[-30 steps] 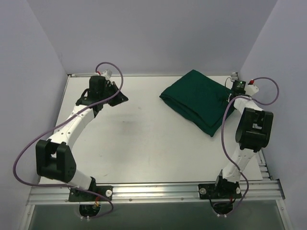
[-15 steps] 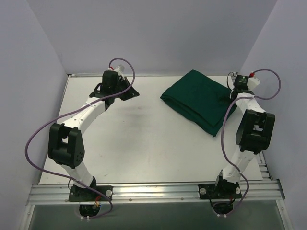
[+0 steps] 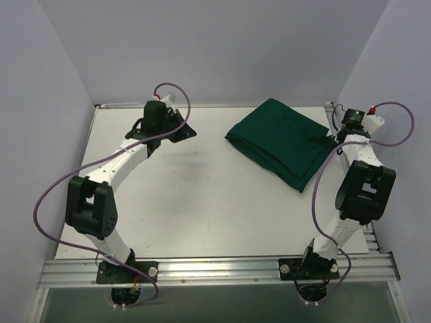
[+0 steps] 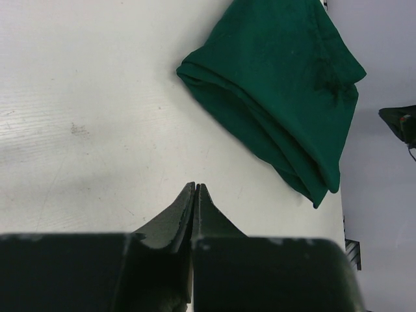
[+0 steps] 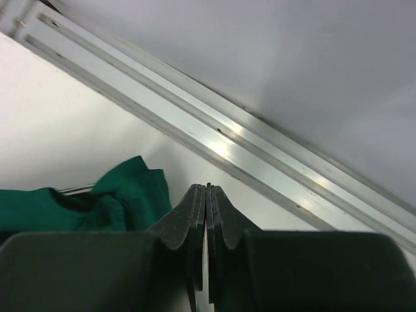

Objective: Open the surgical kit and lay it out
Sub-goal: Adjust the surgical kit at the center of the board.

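Note:
I should push the wrap's corner (image 3: pixel 329 142) inward with my right gripper before I unfold the wrap, because the dark green cloth wrap (image 3: pixel 279 141) lies slanted by the rail, far from my left gripper.
The dark green cloth wrap (image 3: pixel 279 141) lies folded as a closed bundle at the back right of the table. It also shows in the left wrist view (image 4: pixel 279 84) and, as a corner, in the right wrist view (image 5: pixel 123 198). Only a bit of the wire-mesh tray's metal edge shows between the cloth's folds in the right wrist view; no scissors or tweezers are visible. My left gripper (image 3: pixel 185 132) is shut and empty over the bare table left of the bundle, with the jaws pressed together (image 4: pixel 196 186). My right gripper (image 3: pixel 339 118) is shut and empty just beyond the bundle's right corner, near the right rail (image 5: pixel 208 186).
An aluminium rail (image 5: pixel 260 153) runs along the table's edge right in front of my right gripper, with the grey wall behind it. The white table (image 3: pixel 202 195) is walled at the back and on both sides.
My left arm swung right, bringing its gripper closer to the bundle. My right gripper moved right, off the cloth's right corner toward the rail. The bundle has not moved.

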Action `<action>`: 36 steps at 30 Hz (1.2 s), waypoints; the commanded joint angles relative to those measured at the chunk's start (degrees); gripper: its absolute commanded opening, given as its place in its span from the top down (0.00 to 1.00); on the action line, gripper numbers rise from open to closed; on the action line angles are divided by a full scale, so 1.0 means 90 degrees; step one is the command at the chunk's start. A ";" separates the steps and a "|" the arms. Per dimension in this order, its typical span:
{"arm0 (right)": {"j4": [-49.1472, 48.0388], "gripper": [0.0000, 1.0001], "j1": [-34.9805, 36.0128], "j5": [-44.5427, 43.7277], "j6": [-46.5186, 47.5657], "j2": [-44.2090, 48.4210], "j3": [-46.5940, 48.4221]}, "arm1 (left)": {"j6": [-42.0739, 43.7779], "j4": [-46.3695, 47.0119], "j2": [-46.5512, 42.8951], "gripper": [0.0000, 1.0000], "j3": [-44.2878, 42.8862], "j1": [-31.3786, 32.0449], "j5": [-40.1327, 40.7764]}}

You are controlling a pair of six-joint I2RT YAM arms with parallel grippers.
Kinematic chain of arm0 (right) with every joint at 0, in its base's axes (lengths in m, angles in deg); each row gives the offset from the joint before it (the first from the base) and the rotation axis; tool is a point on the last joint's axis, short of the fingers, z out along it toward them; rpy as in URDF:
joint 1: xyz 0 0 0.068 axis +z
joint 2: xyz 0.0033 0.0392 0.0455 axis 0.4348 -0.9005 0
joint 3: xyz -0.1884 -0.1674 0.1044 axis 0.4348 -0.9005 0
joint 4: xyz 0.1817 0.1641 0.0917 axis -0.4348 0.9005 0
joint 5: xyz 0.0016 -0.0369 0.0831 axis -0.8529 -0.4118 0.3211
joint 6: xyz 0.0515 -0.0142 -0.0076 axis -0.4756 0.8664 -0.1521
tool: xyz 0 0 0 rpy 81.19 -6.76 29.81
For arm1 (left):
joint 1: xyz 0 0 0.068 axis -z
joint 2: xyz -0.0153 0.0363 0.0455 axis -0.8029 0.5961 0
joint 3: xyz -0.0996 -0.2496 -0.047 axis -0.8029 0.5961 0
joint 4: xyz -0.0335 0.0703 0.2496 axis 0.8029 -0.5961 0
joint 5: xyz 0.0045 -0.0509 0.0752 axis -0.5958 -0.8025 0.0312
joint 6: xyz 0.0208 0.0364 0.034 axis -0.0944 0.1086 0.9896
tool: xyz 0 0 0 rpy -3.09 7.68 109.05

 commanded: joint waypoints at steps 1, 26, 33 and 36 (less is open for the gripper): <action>0.0115 1.00 0.0008 -0.0334 -0.0074 -0.0417 0.0004 | 0.0182 0.0122 -0.0335 0.98 -0.0008 0.0013 -0.0143; -0.0092 0.80 0.1169 0.2284 0.1646 -0.3045 0.2816 | 0.0338 -0.0424 -0.0091 0.98 -0.0300 0.0013 -0.0202; 0.0339 0.30 0.0780 0.2312 0.0795 -0.1962 0.2172 | 0.0309 -0.1741 -0.0510 0.98 -0.0409 0.0003 -0.0290; 0.0749 0.25 0.0682 0.2557 0.0903 -0.1747 0.2172 | 0.0377 -0.2472 -0.0871 0.98 -0.0360 -0.0016 -0.0076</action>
